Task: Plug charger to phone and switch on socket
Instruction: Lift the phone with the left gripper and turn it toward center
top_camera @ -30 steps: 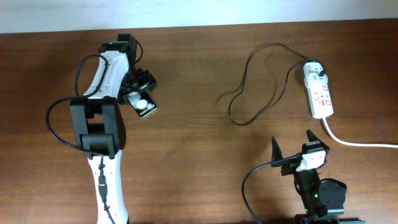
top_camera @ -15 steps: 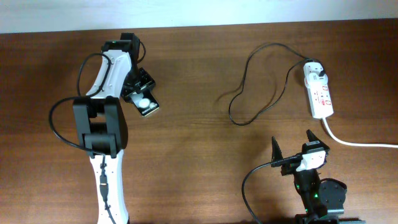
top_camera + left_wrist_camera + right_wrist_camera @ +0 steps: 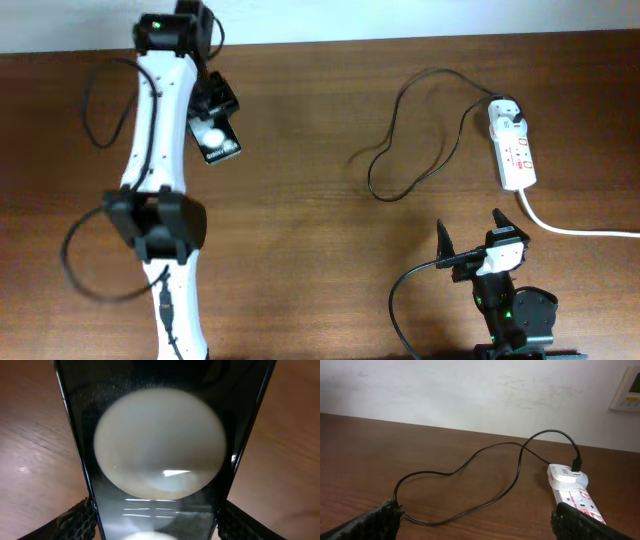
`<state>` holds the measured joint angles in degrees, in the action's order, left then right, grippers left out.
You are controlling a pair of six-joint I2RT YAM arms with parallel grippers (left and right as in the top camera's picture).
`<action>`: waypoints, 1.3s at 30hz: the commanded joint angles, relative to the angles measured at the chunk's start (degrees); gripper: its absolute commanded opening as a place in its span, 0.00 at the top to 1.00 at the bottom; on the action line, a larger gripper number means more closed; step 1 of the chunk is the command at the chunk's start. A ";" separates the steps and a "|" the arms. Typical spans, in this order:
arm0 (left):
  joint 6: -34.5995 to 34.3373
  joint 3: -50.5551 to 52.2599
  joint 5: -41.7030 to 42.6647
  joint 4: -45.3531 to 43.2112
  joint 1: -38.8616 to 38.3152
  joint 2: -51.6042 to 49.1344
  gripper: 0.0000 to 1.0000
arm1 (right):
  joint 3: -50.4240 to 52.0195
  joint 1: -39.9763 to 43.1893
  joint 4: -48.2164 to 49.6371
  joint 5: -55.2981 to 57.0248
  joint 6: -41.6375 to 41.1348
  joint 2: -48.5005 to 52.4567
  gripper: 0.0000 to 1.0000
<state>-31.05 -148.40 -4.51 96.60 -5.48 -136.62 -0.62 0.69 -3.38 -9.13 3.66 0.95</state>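
Note:
The phone in the left gripper [image 3: 216, 142] is far away from the robot's right gripper, so the robot should move the phone to the table's middle [image 3: 305, 220] for both grippers to hold.
My left gripper [image 3: 213, 120] is shut on the phone [image 3: 218, 140], a black slab with white discs on its face, near the table's far left. In the left wrist view the phone [image 3: 160, 450] fills the frame between my two fingers [image 3: 75, 521]. The charger's thin black cable [image 3: 400, 150] lies looped at the far right, and its white adapter [image 3: 507, 115] sits in the socket [image 3: 515, 155], a white power strip. My right gripper [image 3: 470, 228] is open and empty at the front right. It faces the cable [image 3: 485, 485], the adapter [image 3: 567, 474] and the socket [image 3: 577, 500].
The socket's thick white cord [image 3: 575, 228] runs off the right edge of the table. A pale wall [image 3: 470, 390] stands behind the table's far edge. My left arm [image 3: 155, 150] stretches along the left side.
My left arm has lifted the phone almost straight up. The right arm, cable and socket have not moved.

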 commanded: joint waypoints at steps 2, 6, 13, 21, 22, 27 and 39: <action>5.07 -1.53 2.38 0.15 -1.88 16.15 0.42 | 0.31 -0.31 -0.24 -0.74 0.42 -0.33 0.01; 5.07 9.40 2.12 0.13 -3.17 34.82 0.42 | 0.31 -0.31 -0.24 -0.72 0.42 -0.33 0.01; -0.26 45.51 -2.84 -4.46 -3.10 68.11 0.43 | 0.31 -0.31 -0.24 -0.72 0.42 -0.33 0.01; -4.39 80.43 18.64 -29.99 -3.10 67.73 0.44 | 0.31 -0.31 -0.24 -0.74 0.42 -0.33 0.01; -5.22 80.94 21.79 -31.76 -3.10 64.15 0.44 | 0.31 -0.31 -0.24 -0.72 0.42 -0.33 0.01; -5.38 80.91 43.30 -35.32 -3.10 45.90 0.47 | 0.31 -0.31 -0.24 -0.74 0.42 -0.33 0.01; -5.49 80.91 62.66 -36.89 -3.10 44.37 0.49 | 0.31 -0.31 -0.24 -0.74 0.42 -0.33 0.01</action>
<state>-36.29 -67.26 54.92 61.14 -8.62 -92.75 -0.62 0.69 -3.38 -9.13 3.70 0.95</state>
